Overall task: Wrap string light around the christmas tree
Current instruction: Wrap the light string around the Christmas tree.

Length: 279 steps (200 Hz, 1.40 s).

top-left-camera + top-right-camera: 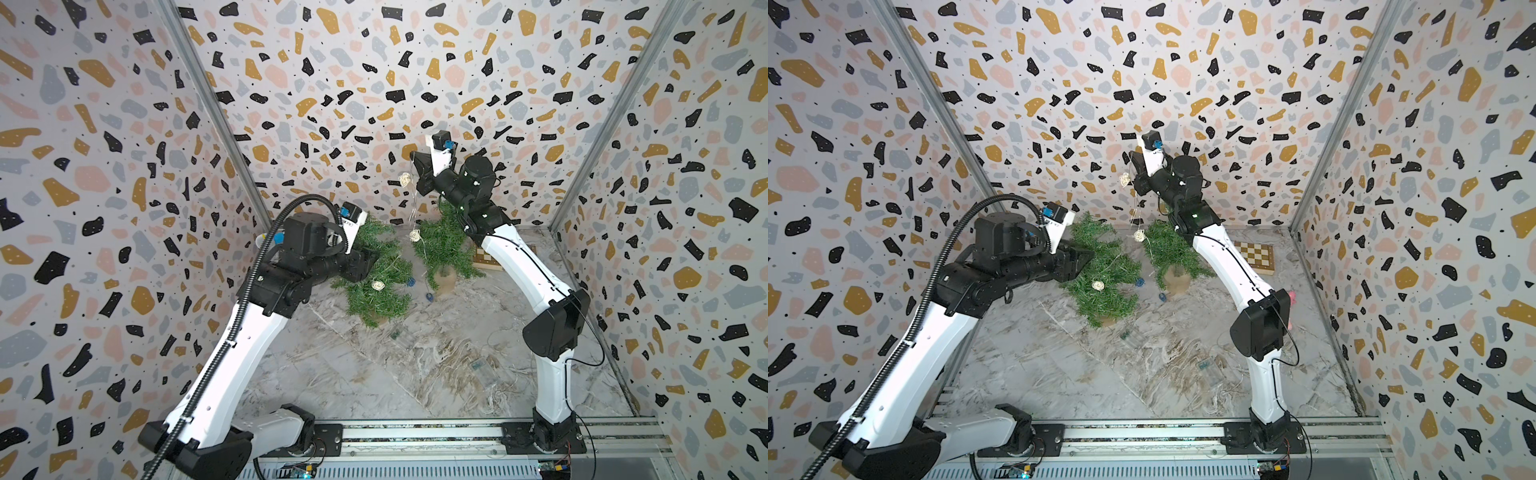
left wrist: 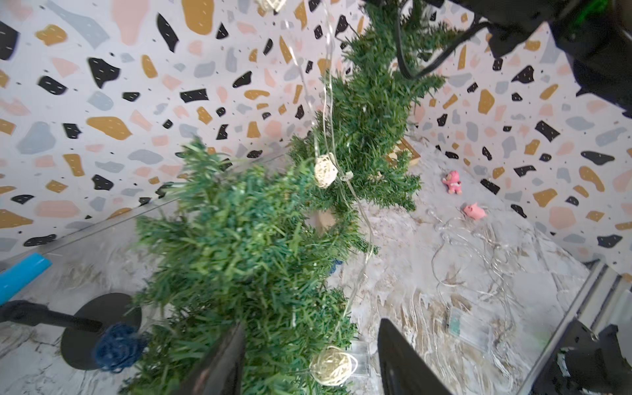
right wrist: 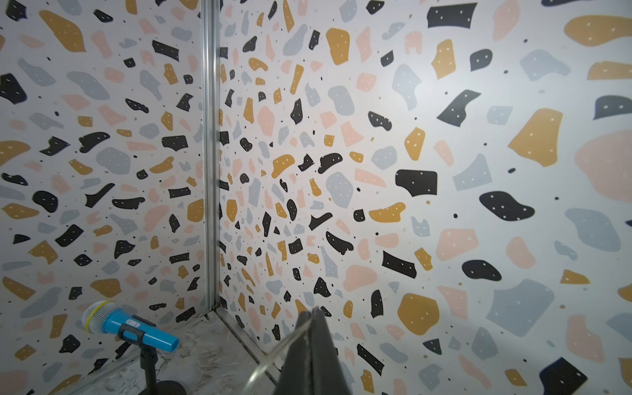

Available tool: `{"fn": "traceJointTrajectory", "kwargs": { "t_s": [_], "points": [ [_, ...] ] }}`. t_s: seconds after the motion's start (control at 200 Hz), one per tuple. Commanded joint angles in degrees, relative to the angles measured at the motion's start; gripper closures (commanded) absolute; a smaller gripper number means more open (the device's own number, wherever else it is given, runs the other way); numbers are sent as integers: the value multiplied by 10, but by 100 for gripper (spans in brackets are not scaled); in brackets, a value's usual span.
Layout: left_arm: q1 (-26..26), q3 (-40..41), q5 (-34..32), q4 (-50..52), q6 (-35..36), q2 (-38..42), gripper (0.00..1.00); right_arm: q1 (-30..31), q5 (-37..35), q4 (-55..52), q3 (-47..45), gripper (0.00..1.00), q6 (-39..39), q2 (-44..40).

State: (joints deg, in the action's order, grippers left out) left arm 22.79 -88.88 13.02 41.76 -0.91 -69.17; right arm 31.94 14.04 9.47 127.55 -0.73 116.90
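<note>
The wire (image 1: 412, 211) hangs from my right gripper beside the farther tree, so next I bring it over the nearer tree's top (image 1: 372, 228) and pass it to my left gripper.
Two small green christmas trees stand on the marble floor, one nearer (image 1: 376, 291) (image 1: 1104, 291) and one farther back (image 1: 446, 245) (image 1: 1173, 249). The string light is a clear wire with woven balls. One white ball (image 1: 377, 285) (image 2: 333, 365) lies on the nearer tree. Another white ball (image 1: 414, 235) (image 2: 325, 171) hangs by the farther tree, and a third (image 1: 404, 179) hangs higher up. My right gripper (image 1: 413, 156) (image 3: 313, 313) is raised near the back wall, shut on the wire (image 3: 273, 352). My left gripper (image 1: 368, 266) (image 2: 313, 362) is open, its jaws either side of the nearer tree's branches and the low ball.
A chessboard (image 1: 1254, 255) lies at the back right. A blue toy microphone (image 3: 130, 326) stands on a stand in the back left corner. Two pink toys (image 2: 453, 183) (image 2: 475, 211), loose wire and a clear battery box (image 2: 470, 328) lie on the floor. Blue woven balls (image 1: 410, 281) sit between the trees.
</note>
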Motion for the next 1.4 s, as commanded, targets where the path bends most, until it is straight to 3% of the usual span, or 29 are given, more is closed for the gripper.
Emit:
{"fn": "traceJointTrajectory", "kwargs": {
  "t_s": [0.0, 0.12, 0.305, 0.526, 0.711, 0.866, 1.026, 1.261, 1.392],
  "points": [
    [-20, -7, -14, -25, -20, 5, 39, 19, 14, 15, 45, 100, 10, -24],
    [-37, -6, -64, -32, -27, 10, 39, 20, 20, 11, 85, 100, 35, -13],
    [-51, 7, -172, -32, -31, 12, 37, 23, 19, 47, 33, 100, 46, -18],
    [-79, 8, -205, -38, -59, -1, 37, -3, 8, -1, 125, 100, 19, 81],
    [-140, 25, -234, -35, -108, -10, 37, -11, 19, 64, 129, 100, 40, 115],
    [-192, 34, -133, -87, -155, -31, 38, -10, 28, 106, 123, 100, 55, 155],
    [-223, -8, -14, -148, -153, -90, 36, -11, 34, 123, 111, 100, 93, 163],
    [-228, -130, 135, -200, -133, -226, 34, 9, 67, 161, 130, 100, 139, 155],
    [-226, -136, 205, -243, -102, -257, 32, 8, 78, 187, 133, 100, 180, 170]
  ]
}}
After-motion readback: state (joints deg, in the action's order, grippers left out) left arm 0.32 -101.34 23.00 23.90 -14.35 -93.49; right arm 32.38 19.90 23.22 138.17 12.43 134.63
